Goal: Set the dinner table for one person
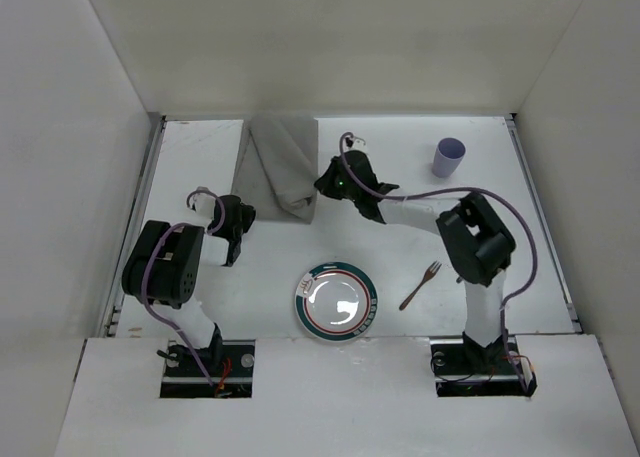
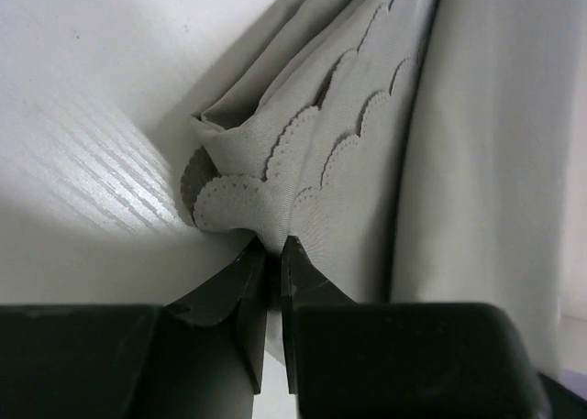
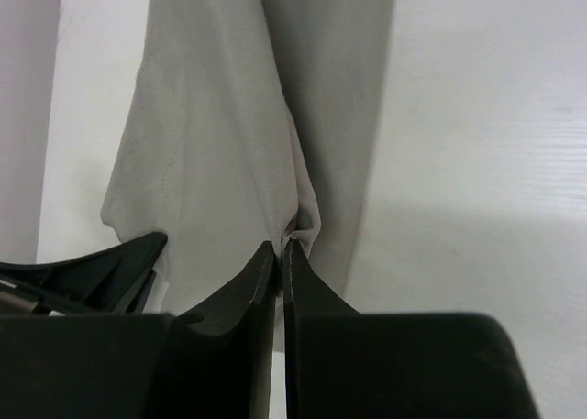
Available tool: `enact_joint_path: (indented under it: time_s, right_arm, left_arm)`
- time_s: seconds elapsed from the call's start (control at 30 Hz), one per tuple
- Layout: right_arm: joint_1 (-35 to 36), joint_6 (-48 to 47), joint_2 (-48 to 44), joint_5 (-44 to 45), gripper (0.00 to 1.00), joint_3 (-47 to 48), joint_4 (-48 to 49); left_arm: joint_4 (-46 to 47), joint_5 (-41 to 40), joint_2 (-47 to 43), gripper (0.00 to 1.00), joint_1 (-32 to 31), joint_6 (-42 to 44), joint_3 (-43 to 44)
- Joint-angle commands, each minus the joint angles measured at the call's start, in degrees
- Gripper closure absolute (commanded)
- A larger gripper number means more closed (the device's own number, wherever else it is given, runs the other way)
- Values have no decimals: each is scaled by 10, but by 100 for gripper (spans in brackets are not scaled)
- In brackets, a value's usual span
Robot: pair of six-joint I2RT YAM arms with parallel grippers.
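Observation:
The mat's scalloped layers are bunched up in my left gripper, and my right gripper holds the folded part, so next my right gripper should pull the mat open to the right and my left gripper should let go.
The grey cloth mat with scalloped edges lies folded on the back left of the white dinner table, with only its top layer lifted. My left gripper is shut on the mat's near left corner. My right gripper is shut on its near right edge. A plate with a green and red rim lies at the near middle. A fork lies to its right. A lilac cup stands at the back right.
White walls enclose the table on three sides. Thin metal rails run along the side edges. Both arm bases sit at the near edge.

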Motion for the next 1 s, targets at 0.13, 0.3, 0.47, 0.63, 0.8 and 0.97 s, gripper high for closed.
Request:
enact_joint_path:
  time_s: [0.13, 0.3, 0.47, 0.63, 0.8, 0.97]
  right_arm:
    - [-47, -30, -285, 118, 94, -220, 2]
    - [-66, 4, -386, 170, 93, -379, -65]
    - [-76, 31, -383, 178, 92, -424, -108]
    - [-74, 27, -382, 179, 90, -413, -156]
    - [-74, 25, -417, 179, 82, -424, -170]
    - [-105, -5, -418, 171, 69, -411, -158]
  left_arm:
    - [-4, -4, 16, 97, 3, -7, -6]
    - [2, -10, 4, 98, -1, -8, -20]
    - [-3, -20, -32, 98, -4, -2, -45]
    - [-22, -30, -97, 99, -4, -1, -81]
    - [-78, -68, -189, 98, -23, 10, -119]
    - [-112, -104, -240, 91, -63, 18, -141]
